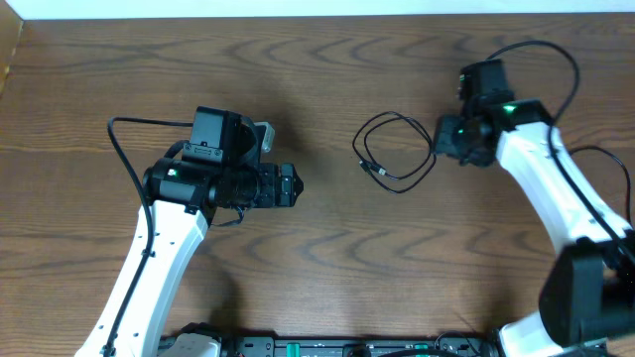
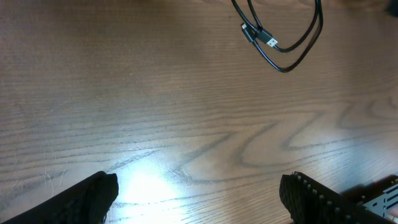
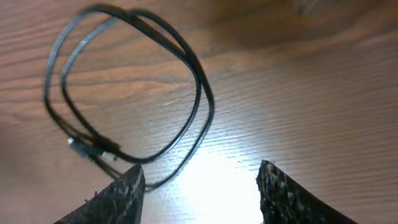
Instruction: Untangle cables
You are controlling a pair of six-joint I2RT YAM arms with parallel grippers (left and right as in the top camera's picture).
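Observation:
My right gripper should continue to go down, since the cable loop's outer strand runs lengthwise toward the gap in its open fingers, until they close around that strand.
A thin black cable lies coiled in a loop on the wooden table, right of centre, its plug ends at the lower left of the loop. It also shows in the left wrist view and the right wrist view. No white cable is in view. My right gripper is open and empty just right of the loop, its fingers over bare wood beside the cable's edge. My left gripper is open and empty, well left of the cable, its fingers spread above bare table.
The wooden table fills the view. Thicker black arm cables run by the right arm and left arm. The table's far edge runs along the top.

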